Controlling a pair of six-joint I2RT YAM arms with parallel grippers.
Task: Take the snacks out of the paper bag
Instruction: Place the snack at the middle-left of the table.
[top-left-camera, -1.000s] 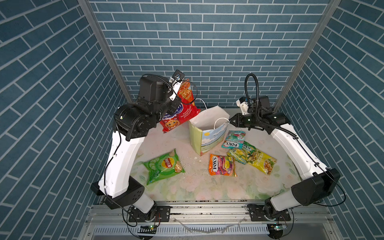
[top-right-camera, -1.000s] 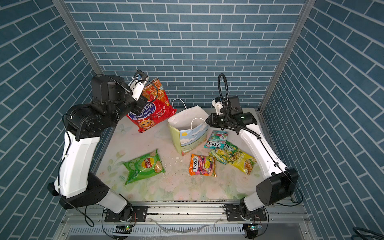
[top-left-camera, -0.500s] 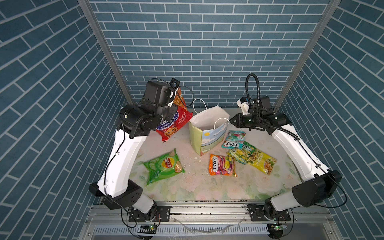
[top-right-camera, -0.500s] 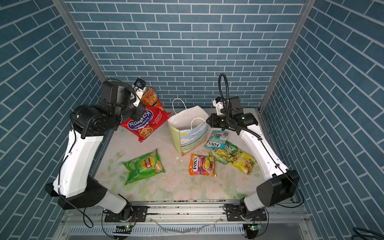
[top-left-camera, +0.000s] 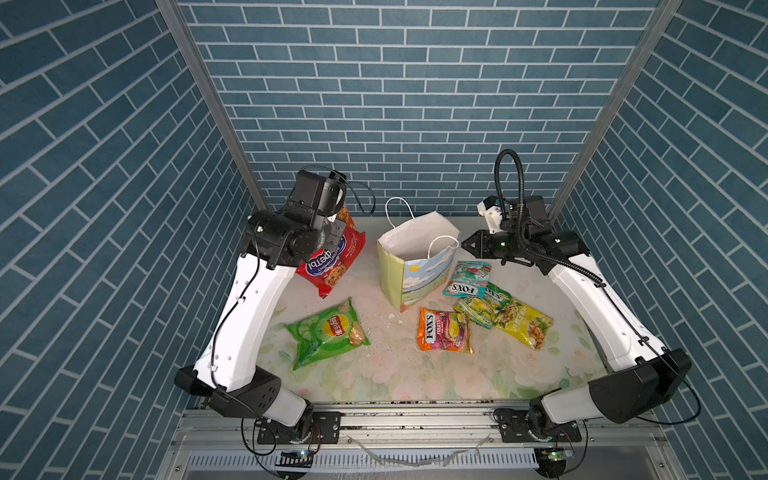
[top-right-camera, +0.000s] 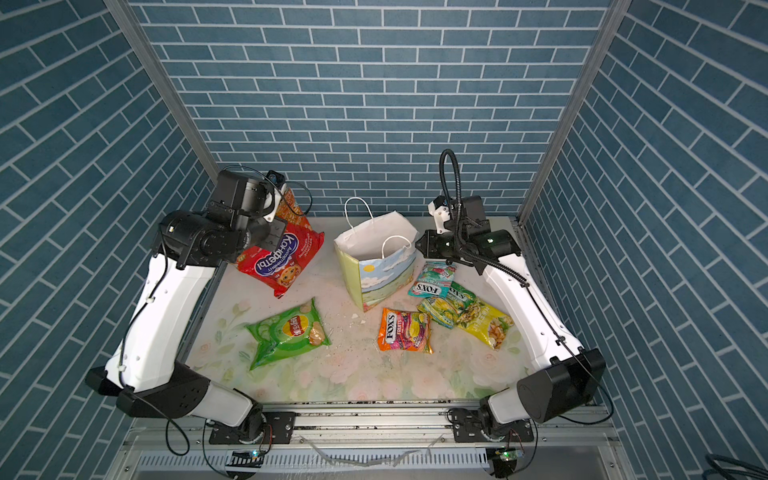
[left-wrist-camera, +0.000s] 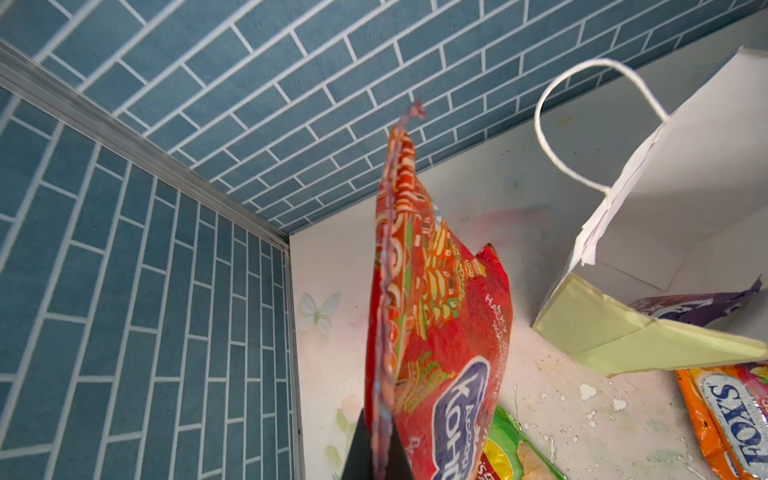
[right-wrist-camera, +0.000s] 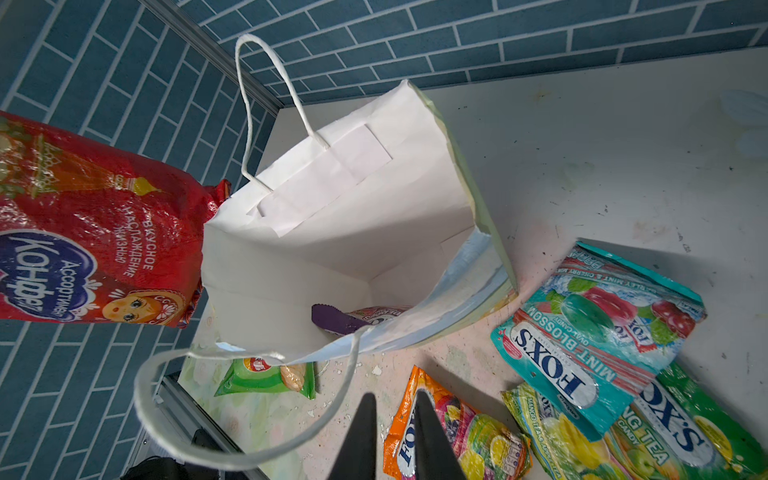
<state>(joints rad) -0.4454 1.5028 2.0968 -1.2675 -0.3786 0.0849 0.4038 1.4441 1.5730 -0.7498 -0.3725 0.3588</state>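
Note:
I should keep lowering the red bag (top-left-camera: 336, 264), which hangs clear of the paper bag, with my left gripper to the open table (top-left-camera: 353, 289) behind the green Lay's and let go there.
The paper bag (top-left-camera: 415, 266) (top-right-camera: 376, 270) stands upright at the table's back middle, mouth open, white inside (right-wrist-camera: 332, 232). A purple packet (right-wrist-camera: 338, 321) lies at its bottom. My left gripper (left-wrist-camera: 380, 422) is shut on the seam of the red bag (top-left-camera: 332, 264) (top-right-camera: 282, 257) (left-wrist-camera: 440, 316), which hangs over the back left of the table, left of the paper bag. My right gripper (top-left-camera: 465, 244) (right-wrist-camera: 392, 401) hovers just right of the bag's rim, jaws slightly open and holding nothing. The other snacks lie on the table: green Lay's (top-left-camera: 328, 332), orange FOX'S (top-left-camera: 442, 330), teal FOX'S (top-left-camera: 467, 278), green-yellow FOX'S (top-left-camera: 482, 305), yellow packet (top-left-camera: 523, 326).
Blue brick walls close in the back and both sides, with metal posts (top-left-camera: 208, 104) in the corners. White crumbs (top-left-camera: 392, 318) are scattered in front of the bag. The bag's near cord handle (right-wrist-camera: 249, 436) loops beside my right fingers. A metal rail (top-left-camera: 395, 411) runs along the front edge.
My left arm has swung lower and toward the front left, carrying the red bag down from high at the back. The right arm has drawn back slightly to the front right, and the paper bag has not moved.

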